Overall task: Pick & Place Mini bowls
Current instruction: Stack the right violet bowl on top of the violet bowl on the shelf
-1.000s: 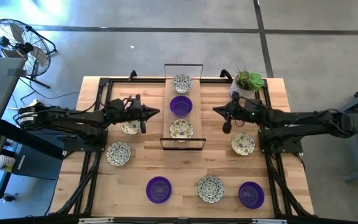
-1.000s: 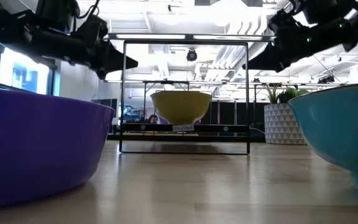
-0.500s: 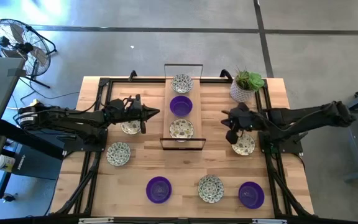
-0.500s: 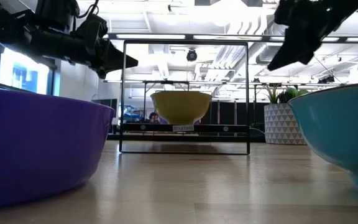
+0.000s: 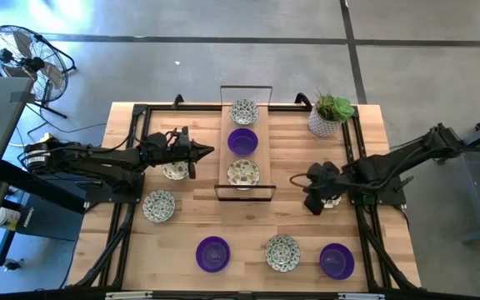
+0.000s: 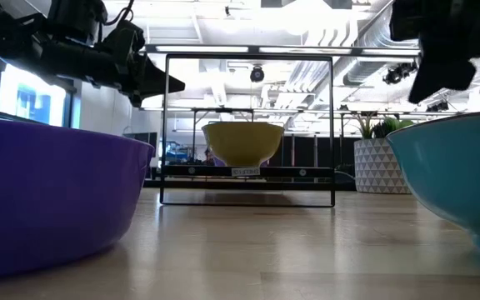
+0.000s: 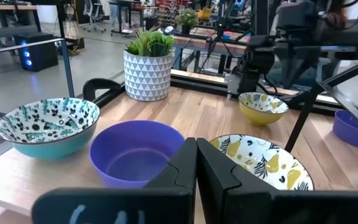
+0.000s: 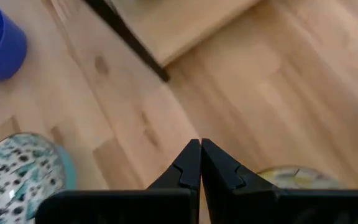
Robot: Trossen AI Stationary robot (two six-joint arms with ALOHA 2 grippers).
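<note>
I should keep my right gripper moving to the purple bowl [image 5: 337, 262] by the frame rail, toward its rim [image 5: 322, 259], until my fingers open there, because the purple bowl stands clear of the speckled bowl.
Three mini bowls sit in a row on the wire rack [image 5: 245, 189]: speckled [image 5: 244, 111], purple [image 5: 242, 141], speckled [image 5: 243, 172]. Several more rest on the table: speckled ones [image 5: 174, 171] [image 5: 158, 205] [image 5: 282, 252] and purple ones [image 5: 212, 253] [image 5: 337, 260]. My left gripper [image 5: 211, 151] hovers shut just left of the rack; its wrist view shows its shut tips [image 7: 196, 155] before the purple bowl [image 7: 135, 152]. My right gripper [image 5: 293, 177] hangs shut [image 8: 199, 146] over bare table right of the rack's near end, its wrist covering most of a speckled bowl [image 5: 330, 198].
A white patterned pot with a green plant [image 5: 330, 115] stands at the far right corner. Dark frame rails [image 5: 359, 158] run along both table sides. The rack's black foot [image 8: 129, 40] lies ahead of my right gripper. Bare wood lies in the table's middle [image 5: 240, 221].
My right gripper has swung from beside the rack's middle toward the table's near edge and a little to the right, tipping to look down at the table; it stays shut and now hangs beside the speckled bowl on the right.
</note>
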